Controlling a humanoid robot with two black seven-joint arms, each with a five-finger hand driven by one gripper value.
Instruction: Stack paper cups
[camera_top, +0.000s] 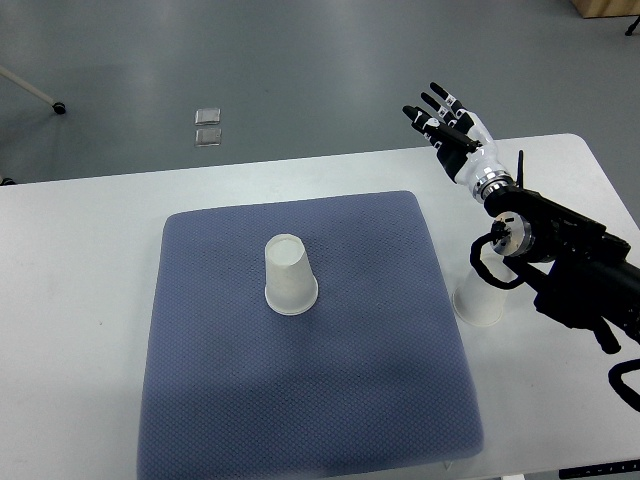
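I expect the second white paper cup (480, 305) to slide down almost fully over the cup on the mat when I lower it, because the cup on the mat narrows upward (289, 272).
A white paper cup (289, 277) stands upside down near the middle of the blue-grey mat (220, 400). A second white paper cup (480, 303) stands upside down on the white table just right of the mat, partly hidden under my right forearm. My right hand (446, 118) is raised above the table's far edge, up and right of the mat, fingers spread and holding nothing. It is well apart from both cups. My left arm is not in view.
The white table (80, 300) surrounds the mat. My black right forearm (570, 260) with cables crosses the table's right side. Two small clear squares (208, 127) lie on the grey floor beyond the table. A caster wheel (59, 107) shows at the upper left.
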